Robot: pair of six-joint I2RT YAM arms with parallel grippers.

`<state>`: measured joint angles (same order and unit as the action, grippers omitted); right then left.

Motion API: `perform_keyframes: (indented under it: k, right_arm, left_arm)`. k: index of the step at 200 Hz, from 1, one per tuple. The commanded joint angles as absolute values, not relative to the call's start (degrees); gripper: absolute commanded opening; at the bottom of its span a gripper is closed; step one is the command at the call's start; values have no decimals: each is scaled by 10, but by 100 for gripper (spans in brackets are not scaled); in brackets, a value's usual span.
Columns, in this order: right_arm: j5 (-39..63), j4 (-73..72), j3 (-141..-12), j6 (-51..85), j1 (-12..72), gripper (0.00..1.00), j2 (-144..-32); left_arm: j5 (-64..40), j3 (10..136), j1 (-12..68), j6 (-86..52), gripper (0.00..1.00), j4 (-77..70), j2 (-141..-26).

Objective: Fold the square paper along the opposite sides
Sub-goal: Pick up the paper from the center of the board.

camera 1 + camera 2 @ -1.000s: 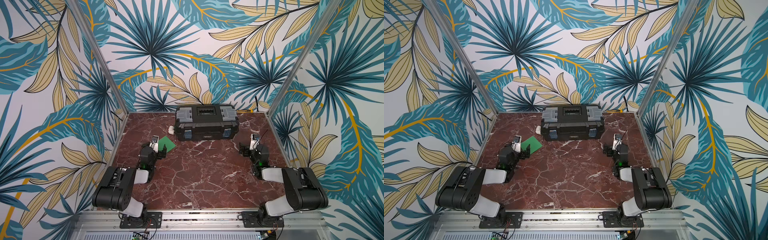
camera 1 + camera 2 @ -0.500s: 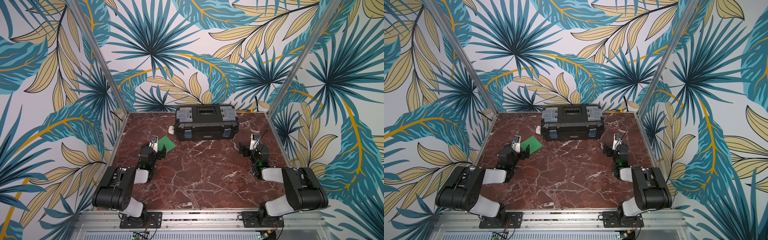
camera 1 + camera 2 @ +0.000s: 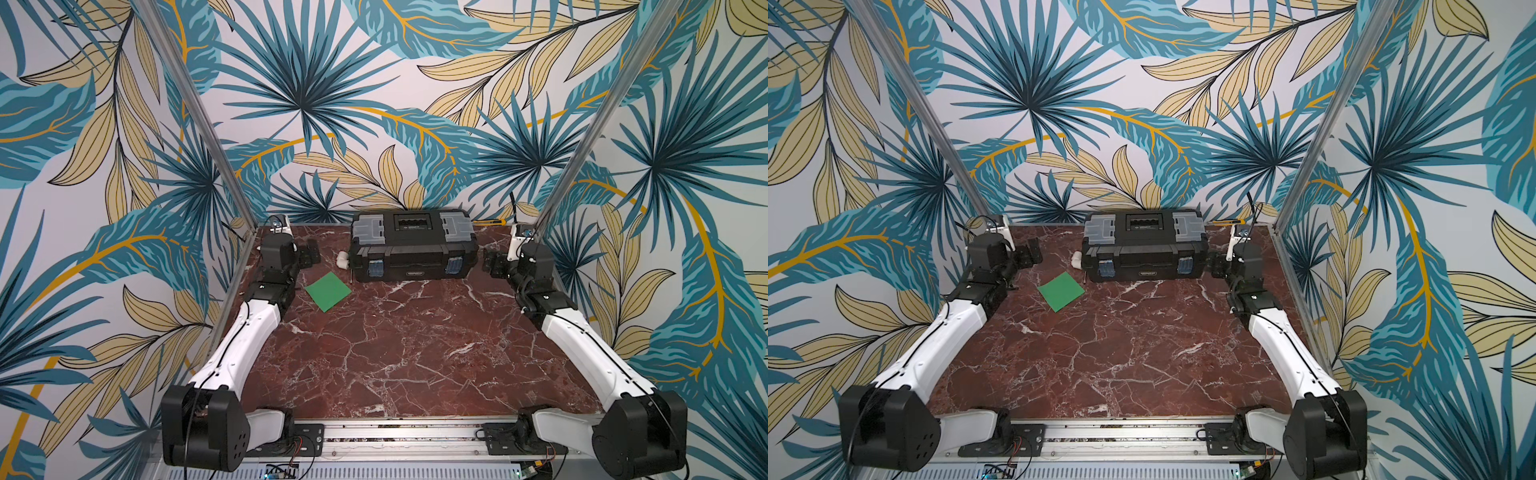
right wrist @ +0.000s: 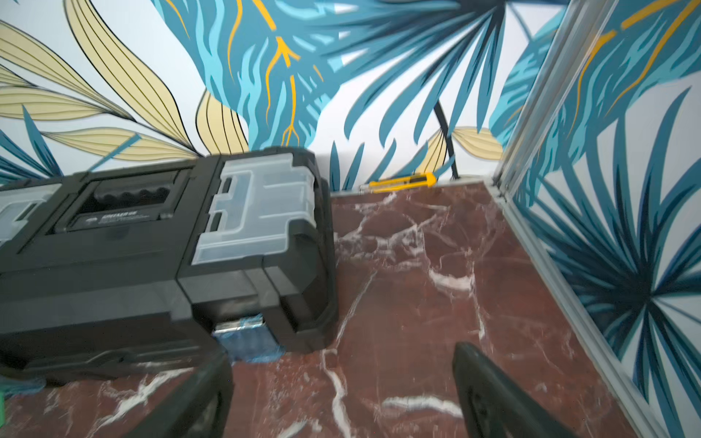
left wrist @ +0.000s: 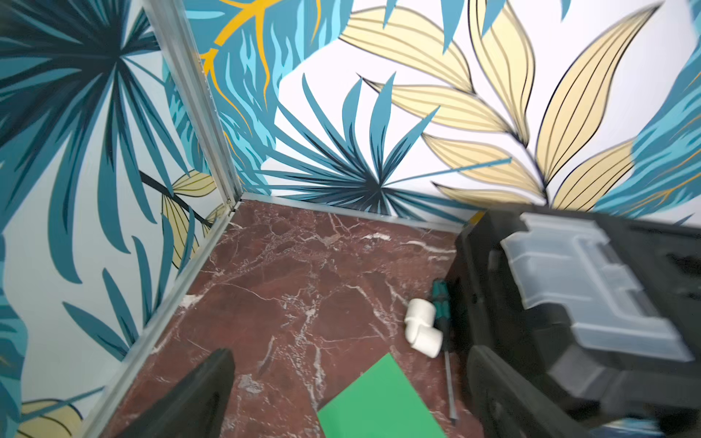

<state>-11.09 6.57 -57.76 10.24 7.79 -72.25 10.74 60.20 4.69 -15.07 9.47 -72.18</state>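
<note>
Next, my left gripper picks up the square paper (image 3: 329, 292) by an edge (image 3: 313, 294) and takes it over to my right gripper, because the paper lies flat, far away from my right gripper.
The square paper (image 3: 328, 291) (image 3: 1061, 291) is a bright green sheet lying flat on the red marble tabletop, turned like a diamond, left of the toolbox's front. Above and behind it, near the left wall, my left gripper (image 3: 309, 257) (image 3: 1030, 251) hovers open. In the left wrist view the paper (image 5: 379, 402) shows between and below the wide-apart fingers of my left gripper (image 5: 351, 379), with nothing held. My right gripper (image 3: 494, 266) (image 3: 1214, 266) hangs open beside the toolbox's right end. In the right wrist view my right gripper (image 4: 341, 375) has only marble between its fingers.
A black toolbox (image 3: 411, 245) (image 4: 151, 246) stands at the back centre. A white pipe elbow (image 5: 421, 328) and a screwdriver (image 5: 442, 303) lie at its left end, close to the paper. A yellow utility knife (image 4: 406, 182) lies along the back wall. Metal-framed walls enclose the table (image 3: 395, 345).
Both arms have unfolded and risen from low on the table, carrying the grippers toward the back beside the toolbox. The paper has not moved.
</note>
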Motion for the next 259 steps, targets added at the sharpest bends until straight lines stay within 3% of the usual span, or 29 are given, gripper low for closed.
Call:
perform_keyframes:
  k: [1, 63, 106, 191, 259]
  right_arm:
    - [-158, 345, -615, 154, 105, 92, -783]
    - [-81, 358, -622, 152, 127, 81, -865]
    - [-67, 338, -615, 144, 133, 76, -885]
    - [-64, 325, -619, 143, 134, 70, -915]
    - [-71, 324, -622, 141, 134, 65, -923]
  left_arm:
    - [51, 588, 49, -299, 100, 292, -746]
    - [1, 540, 50, -459, 99, 219, -839]
    - [40, 547, 48, -499, 87, 202, -908]
    - [55, 574, 39, -494, 81, 183, -1002]
    - [57, 621, 34, -473, 65, 176, -1052]
